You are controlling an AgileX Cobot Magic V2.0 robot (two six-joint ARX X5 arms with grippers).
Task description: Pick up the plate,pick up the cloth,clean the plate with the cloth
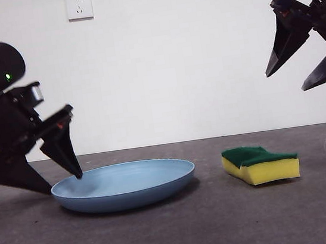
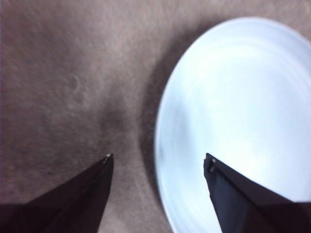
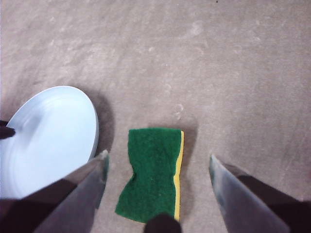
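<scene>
My gripper will make the sponge [image 1: 261,164] pinch thin at its narrow waist [image 1: 256,158] and flare at both ends when it squeezes the sponge, because the sponge is soft and the fingers will press only on its middle.
The light-blue plate [image 1: 126,184] lies flat on the dark table, left of centre; it also shows in the left wrist view [image 2: 238,121] and the right wrist view [image 3: 46,141]. My left gripper [image 1: 64,183] is open and straddles the plate's left rim, one jaw over the plate and one outside it; in its own view the gripper [image 2: 158,162] brackets the rim. The cloth, a yellow sponge with a green top [image 1: 260,163], lies right of the plate. My right gripper [image 1: 298,77] is open, high above the sponge [image 3: 153,172], which lies between its jaws in the right wrist view.
A white wall with a socket [image 1: 78,5] stands behind the table [image 1: 178,234]. A gap of bare table separates plate and sponge.
</scene>
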